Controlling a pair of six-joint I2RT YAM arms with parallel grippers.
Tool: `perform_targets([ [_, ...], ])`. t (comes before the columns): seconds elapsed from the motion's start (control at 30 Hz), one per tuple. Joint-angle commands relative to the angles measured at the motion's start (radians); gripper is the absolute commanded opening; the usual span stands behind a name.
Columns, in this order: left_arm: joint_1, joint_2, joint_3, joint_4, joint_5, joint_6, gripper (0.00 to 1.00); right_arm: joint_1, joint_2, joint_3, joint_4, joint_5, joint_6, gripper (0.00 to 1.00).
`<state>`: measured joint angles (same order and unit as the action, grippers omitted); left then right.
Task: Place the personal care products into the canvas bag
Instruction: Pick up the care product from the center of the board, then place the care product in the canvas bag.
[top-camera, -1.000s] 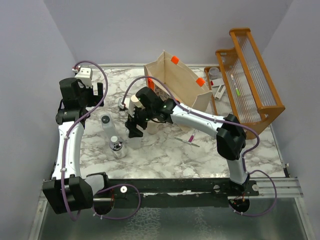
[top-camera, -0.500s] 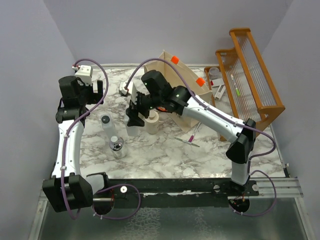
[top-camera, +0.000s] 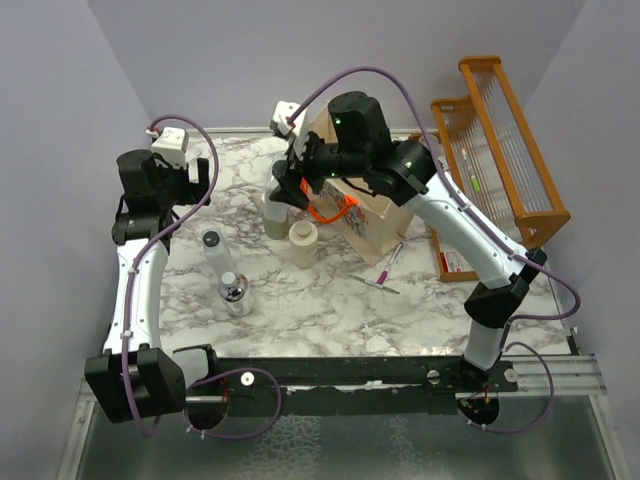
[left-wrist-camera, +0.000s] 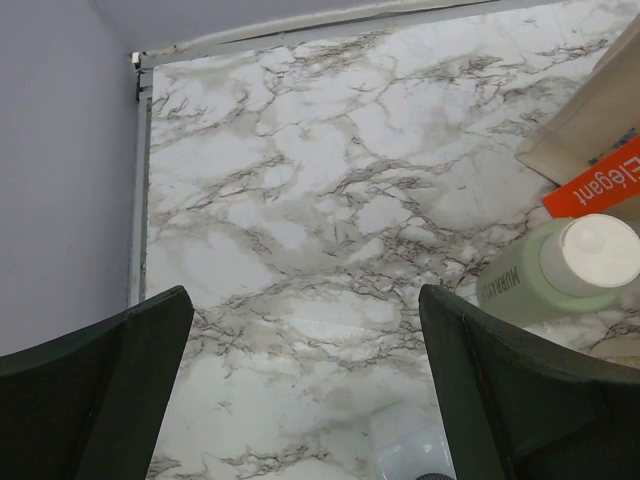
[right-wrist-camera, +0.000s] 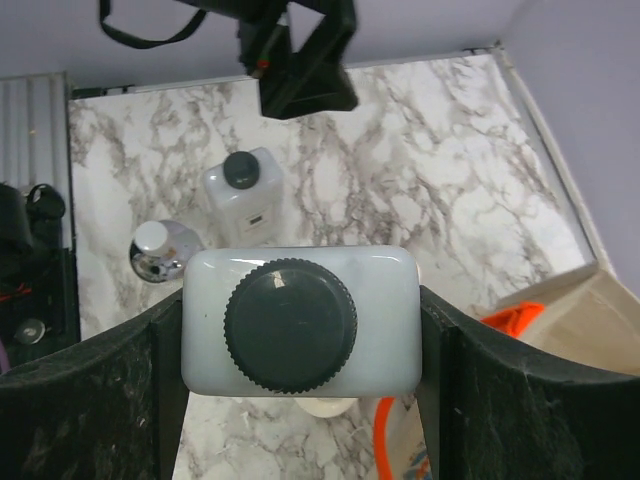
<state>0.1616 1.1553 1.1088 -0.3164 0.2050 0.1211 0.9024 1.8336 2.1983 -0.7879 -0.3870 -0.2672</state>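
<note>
The canvas bag (top-camera: 380, 222) stands unheld next to the white bottle in my right gripper, so I should hold the orange handle (top-camera: 308, 200) with my left gripper while the bottle goes in.
My right gripper (top-camera: 287, 190) (right-wrist-camera: 300, 330) is shut on a white bottle with a dark cap (right-wrist-camera: 300, 320) and holds it in the air, left of the canvas bag (top-camera: 378, 215). The bag's orange handle (top-camera: 330, 208) hangs just right of the gripper and also shows in the right wrist view (right-wrist-camera: 390, 440). On the marble stand the olive-green bottle (top-camera: 274, 218) (left-wrist-camera: 560, 270), the beige bottle (top-camera: 303, 243), another white bottle with a grey cap (top-camera: 213, 250) (right-wrist-camera: 243, 190) and the short chrome-capped bottle (top-camera: 235, 295) (right-wrist-camera: 160, 250). My left gripper (top-camera: 197, 178) (left-wrist-camera: 305, 400) is open and empty at the far left.
The orange wooden slatted rack (top-camera: 500, 150) stands at the right back. A pink pen (top-camera: 385, 268) lies on the marble table in front of the bag, and a red-and-white item (top-camera: 455, 262) lies right of the bag. Grey walls close in the left and back.
My right gripper has risen off the table with the white bottle and moved back and to the right, toward the bag. The left arm has not moved.
</note>
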Motion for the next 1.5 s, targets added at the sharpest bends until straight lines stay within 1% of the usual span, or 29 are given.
perform_targets([
  [0.0, -0.011, 0.015, 0.031, 0.042, 0.080, -0.011, 0.99, -0.098, -0.072, 0.103, 0.093, 0.046, -0.014, 0.01],
  [0.2, -0.047, 0.054, 0.031, 0.052, 0.125, -0.014, 0.99, -0.237, -0.050, 0.156, 0.115, 0.037, -0.013, 0.01],
  [0.37, -0.101, 0.088, 0.034, 0.071, 0.152, -0.011, 0.99, -0.340, -0.013, 0.188, 0.131, 0.018, -0.006, 0.01],
  [0.5, -0.167, 0.126, 0.058, 0.085, 0.189, 0.007, 0.99, -0.390, 0.024, 0.197, 0.145, 0.004, -0.002, 0.01],
  [0.7, -0.274, 0.233, 0.149, 0.072, 0.256, 0.013, 0.96, -0.411, 0.085, 0.167, 0.179, -0.007, -0.008, 0.01],
  [0.9, -0.330, 0.362, 0.207, 0.124, 0.347, -0.044, 0.85, -0.412, 0.146, 0.155, 0.225, -0.010, -0.006, 0.01],
  [1.03, -0.353, 0.439, 0.231, 0.170, 0.399, -0.064, 0.81, -0.412, 0.184, 0.158, 0.242, -0.013, -0.007, 0.01],
  [1.2, -0.363, 0.488, 0.195, 0.334, 0.452, -0.147, 0.78, -0.413, 0.226, 0.145, 0.282, -0.021, 0.000, 0.01],
  [1.27, -0.376, 0.511, 0.204, 0.353, 0.461, -0.159, 0.76, -0.412, 0.242, 0.146, 0.290, -0.019, 0.001, 0.01],
  [1.47, -0.401, 0.569, 0.226, 0.367, 0.474, -0.191, 0.61, -0.413, 0.284, 0.125, 0.314, -0.013, 0.002, 0.01],
])
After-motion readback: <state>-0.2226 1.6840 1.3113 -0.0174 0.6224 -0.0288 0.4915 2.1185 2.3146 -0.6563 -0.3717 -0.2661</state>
